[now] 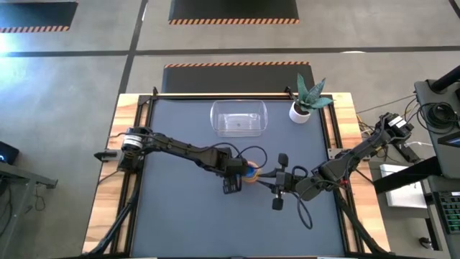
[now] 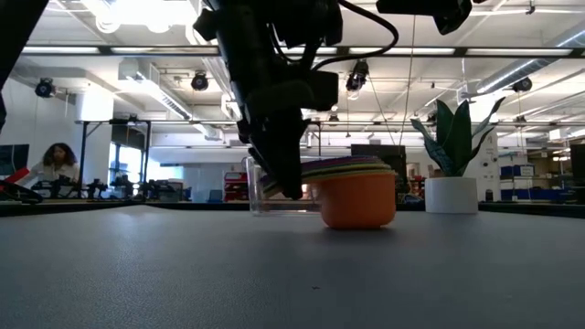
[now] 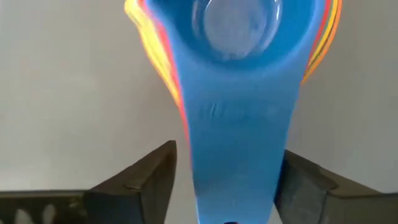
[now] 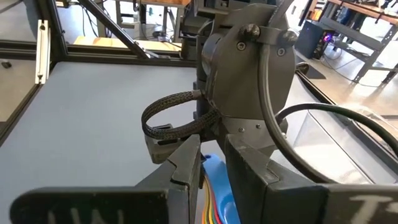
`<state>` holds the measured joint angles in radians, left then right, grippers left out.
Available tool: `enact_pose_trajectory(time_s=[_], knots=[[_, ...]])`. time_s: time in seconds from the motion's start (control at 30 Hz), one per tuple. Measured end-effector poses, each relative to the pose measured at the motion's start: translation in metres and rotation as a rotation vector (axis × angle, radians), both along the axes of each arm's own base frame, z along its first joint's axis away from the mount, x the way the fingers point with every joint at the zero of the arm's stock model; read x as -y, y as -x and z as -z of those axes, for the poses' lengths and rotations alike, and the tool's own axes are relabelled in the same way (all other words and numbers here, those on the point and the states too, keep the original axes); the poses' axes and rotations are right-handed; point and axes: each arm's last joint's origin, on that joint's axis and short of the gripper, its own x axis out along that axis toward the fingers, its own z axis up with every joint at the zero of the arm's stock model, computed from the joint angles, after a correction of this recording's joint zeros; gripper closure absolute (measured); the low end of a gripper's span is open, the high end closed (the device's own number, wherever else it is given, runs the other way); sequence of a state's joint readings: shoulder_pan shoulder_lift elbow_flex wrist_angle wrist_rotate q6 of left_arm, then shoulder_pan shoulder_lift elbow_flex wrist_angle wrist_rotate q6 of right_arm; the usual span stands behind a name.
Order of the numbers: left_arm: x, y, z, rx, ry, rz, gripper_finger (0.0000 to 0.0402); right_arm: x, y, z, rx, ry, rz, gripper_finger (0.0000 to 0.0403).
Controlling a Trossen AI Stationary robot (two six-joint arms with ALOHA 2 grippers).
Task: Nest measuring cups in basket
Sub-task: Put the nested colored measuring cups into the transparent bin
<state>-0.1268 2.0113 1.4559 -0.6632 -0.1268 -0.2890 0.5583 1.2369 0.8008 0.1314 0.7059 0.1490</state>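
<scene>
My left gripper's finger has a gap [image 3: 184, 163] between it and the blue handle, so I should close squarely on the stacked handles [image 3: 236, 202] near their ends before I lift the stack.
The measuring cups stand nested in one stack [image 1: 250, 173] on the table's middle, with an orange cup [image 2: 355, 203] outermost and a blue cup [image 3: 236, 37] innermost. The stack's base rests on the mat. My left gripper [image 1: 236, 178] is at the stack's left side, partly open around the handles. My right gripper [image 1: 279, 181] is just right of the stack, high above the table, its fingers partly open and empty. The clear basket [image 1: 238, 103] stands empty at the far middle of the table. My left gripper has the stacked handles between its two fingers, one finger [image 3: 155, 177] on each long side of the blue top handle [image 3: 239, 155]. The fingers come slanting down from the table's left side. The stack stands upright on the mat [image 2: 356, 226].
A white pot with a green plant [image 1: 302, 109] stands at the far right, next to the basket. Black rails run along the mat's left and right edges. A person sits far off in the room behind the table [image 2: 57, 164].
</scene>
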Motion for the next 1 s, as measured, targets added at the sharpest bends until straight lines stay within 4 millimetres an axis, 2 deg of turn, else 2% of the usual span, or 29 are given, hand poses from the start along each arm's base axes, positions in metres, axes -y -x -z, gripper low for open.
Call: enact_pose_trajectory(time_s=[0.17,0.3,0.47,0.73,1.0], knots=[[-0.0001,-0.0001,-0.0001,0.002,-0.002,-0.001,0.016,0.0,0.0001,0.0002,0.0,0.0,0.0,0.0337],[0.0,-0.0006,-0.0003,0.007,-0.004,0.006,0.0162,0.0001,0.0001,0.0003,-0.001,0.0,0.0,0.0337],[0.0,-0.0007,-0.0003,0.006,-0.006,0.012,0.0187,0.0001,0.0001,0.0003,-0.001,0.0,0.0,0.0337],[-0.0002,-0.0006,-0.0002,0.004,-0.01,0.023,0.0278,0.0001,0.0001,0.0003,-0.001,0.001,0.001,0.0337],[-0.0003,-0.0006,-0.0002,0.004,-0.014,0.033,0.028,0.0001,0.0001,0.0003,-0.001,0.001,0.001,0.0337]])
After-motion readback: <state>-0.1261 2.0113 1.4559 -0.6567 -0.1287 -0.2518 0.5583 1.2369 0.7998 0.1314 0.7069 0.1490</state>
